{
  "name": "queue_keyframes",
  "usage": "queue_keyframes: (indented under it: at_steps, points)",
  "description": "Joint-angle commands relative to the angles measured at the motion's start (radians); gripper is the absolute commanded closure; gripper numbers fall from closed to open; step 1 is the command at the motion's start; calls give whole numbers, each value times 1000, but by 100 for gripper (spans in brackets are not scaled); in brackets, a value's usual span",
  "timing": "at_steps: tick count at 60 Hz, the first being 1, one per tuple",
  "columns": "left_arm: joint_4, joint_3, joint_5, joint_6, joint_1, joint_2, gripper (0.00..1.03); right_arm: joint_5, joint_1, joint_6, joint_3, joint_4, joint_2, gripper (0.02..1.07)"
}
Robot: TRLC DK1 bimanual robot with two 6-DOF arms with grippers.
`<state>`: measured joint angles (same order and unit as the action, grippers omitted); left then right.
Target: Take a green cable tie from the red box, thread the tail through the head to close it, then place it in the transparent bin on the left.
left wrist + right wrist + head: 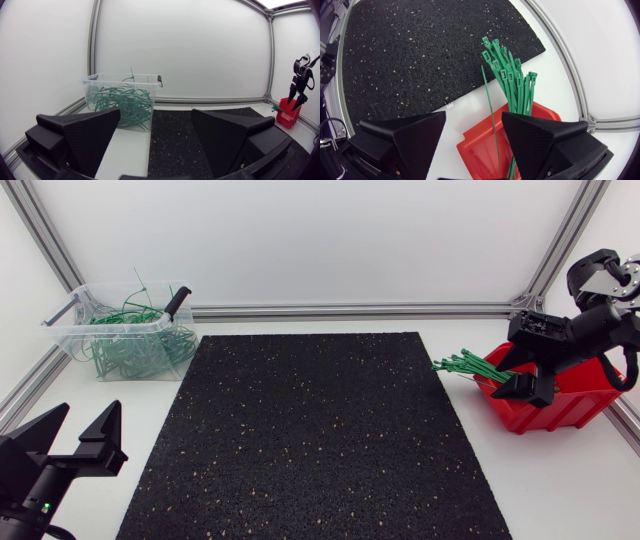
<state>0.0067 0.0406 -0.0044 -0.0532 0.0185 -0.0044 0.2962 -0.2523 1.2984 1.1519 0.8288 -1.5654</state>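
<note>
My gripper will bring out the straight green cable tie point(492, 116) by itself when it lifts the tie, because a gap point(498, 100) lies between the tie and the bundle.
The red box point(572, 406) stands at the right of the table, and a bundle of green cable ties point(468, 365) juts out of it toward the mat. My right gripper point(528, 388) hangs just over the box's left end, tilted down. In the right wrist view its fingers point(415, 135) stand apart above the red box point(480, 150). One long green tie point(492, 120) runs up through the gap, touching neither finger that I can see. The rest of the ties point(512, 80) fan out ahead. My left gripper point(75, 430) is open and empty at the near left.
A transparent bin point(70, 315) with several closed green ties stands at the far left, ahead of my left gripper point(156, 130). A black speckled mat point(315, 430) covers the table's middle. Aluminium frame rails run along the back and sides.
</note>
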Motion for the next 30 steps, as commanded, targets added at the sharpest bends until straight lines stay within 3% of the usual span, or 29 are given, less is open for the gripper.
queue_keyframes:
  at_steps: [1, 8, 20, 30]
  points:
    - [-24, -38, 7, -11, -5, -6, 5, -14, -11, 64, -49, -37, -31, 31]
    - [-24, -38, 7, -10, -5, -6, 4, -19, -7, 96, -87, -89, -44, 44]
    - [-24, -38, 7, -10, -5, -6, 4, -48, 13, 108, -139, -221, -51, 47]
    - [-25, -38, 7, -10, -5, -6, 5, -48, 22, 108, -146, -247, -62, 63]
